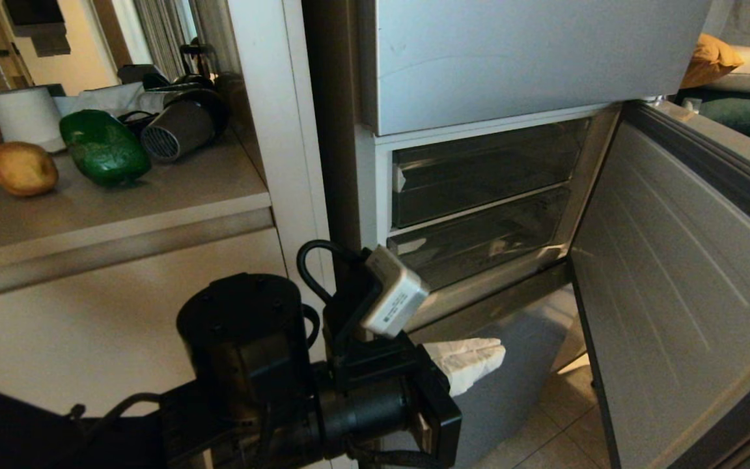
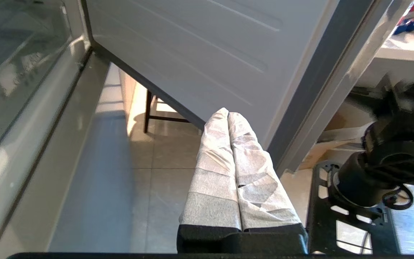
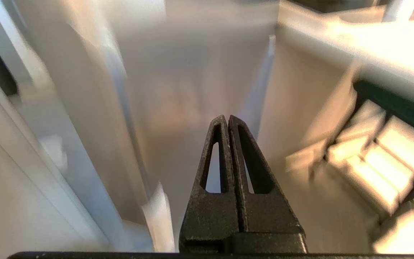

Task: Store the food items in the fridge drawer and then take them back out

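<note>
My right gripper is outside the door's edge [image 2: 322, 103] and the fridge door is partly open, so I should move back, come around and push the inner panel [image 1: 677, 258] wider.
The food items lie on the beige counter [image 1: 153, 195] at the far left: a tan potato [image 1: 22, 169] and, beside it, a glossy green pepper [image 1: 105, 148]. The silver fridge stands with its door [image 1: 674, 293] swung open to the right. Two clear drawers sit pushed in, one above the other. The lower fridge drawer [image 1: 479, 241] is seen edge-on in the left wrist view as well [image 2: 13, 72]. My left gripper [image 1: 500, 355] [image 2: 227, 113], its fingers wrapped in white tape, is shut and empty, just below that drawer's front. My right gripper [image 3: 227, 118] is shut and empty, outside the head view.
A white paper roll [image 1: 27, 117] and a dark round appliance [image 1: 180, 127] stand behind the food on the counter. Cushions [image 1: 713, 58] lie beyond the door. Tiled floor [image 1: 564, 423] shows under the open door, with a chair leg [image 2: 146, 111] further off.
</note>
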`<state>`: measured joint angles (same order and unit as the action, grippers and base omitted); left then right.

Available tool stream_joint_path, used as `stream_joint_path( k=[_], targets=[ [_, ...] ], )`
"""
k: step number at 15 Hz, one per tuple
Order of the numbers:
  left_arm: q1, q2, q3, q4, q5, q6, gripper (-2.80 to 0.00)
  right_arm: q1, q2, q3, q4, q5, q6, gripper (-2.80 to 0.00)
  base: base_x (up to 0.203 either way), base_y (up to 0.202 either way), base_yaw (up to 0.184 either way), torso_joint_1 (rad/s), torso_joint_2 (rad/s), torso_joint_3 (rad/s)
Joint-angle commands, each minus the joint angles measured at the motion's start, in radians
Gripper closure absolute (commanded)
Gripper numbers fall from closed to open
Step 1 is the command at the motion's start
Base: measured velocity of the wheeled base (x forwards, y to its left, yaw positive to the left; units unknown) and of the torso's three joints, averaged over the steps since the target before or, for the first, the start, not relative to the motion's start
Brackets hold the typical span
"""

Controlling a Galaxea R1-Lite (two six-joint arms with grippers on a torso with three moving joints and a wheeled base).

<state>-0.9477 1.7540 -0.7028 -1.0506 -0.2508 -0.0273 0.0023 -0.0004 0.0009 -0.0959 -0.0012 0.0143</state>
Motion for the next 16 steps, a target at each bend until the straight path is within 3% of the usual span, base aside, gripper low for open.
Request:
stream_joint_path(
  k=[1, 3, 6, 8, 11, 15, 16],
  targets=[
    [0.0, -0.01, 0.002, -0.006, 0.007, 0.004, 0.0, 0.0, 0.0, -0.008, -0.154, -0.001, -0.012, 0.0, 0.0, 0.0, 0.0, 0.0, 0.0, 0.0],
    [0.0, -0.007, 0.0, -0.006, 0.008, 0.004, 0.0, 0.0, 0.0, -0.087, -0.274, -0.013, -0.096, 0.0, 0.0, 0.0, 0.0, 0.0, 0.0, 0.0],
    [0.001, -0.001, -0.006, -0.006, 0.008, 0.004, 0.0, 0.0, 0.0, -0.304, -0.296, -0.064, -0.149, 0.0, 0.0, 0.0, 0.0, 0.0, 0.0, 0.0],
    [0.001, 0.001, -0.012, -0.006, 0.008, 0.004, 0.0, 0.001, 0.0, -0.435, -0.285, -0.051, -0.159, 0.0, 0.0, 0.0, 0.0, 0.0, 0.0, 0.0],
    [0.001, 0.001, -0.011, -0.006, 0.01, 0.004, 0.0, 0.001, 0.0, -0.467, -0.117, 0.137, -0.142, 0.0, 0.0, 0.0, 0.0, 0.0, 0.0, 0.0],
    [0.006, -0.001, -0.01, -0.006, 0.01, 0.004, 0.0, -0.001, 0.001, -0.437, 0.126, 0.413, 0.092, 0.0, 0.0, 0.0, 0.0, 0.0, 0.0, 0.0],
    [0.006, -0.001, -0.011, -0.006, 0.01, 0.004, 0.0, -0.001, 0.004, -0.406, 0.132, 0.427, 0.101, 0.0, 0.0, 0.0, 0.0, 0.0, 0.0, 0.0]
  ],
)
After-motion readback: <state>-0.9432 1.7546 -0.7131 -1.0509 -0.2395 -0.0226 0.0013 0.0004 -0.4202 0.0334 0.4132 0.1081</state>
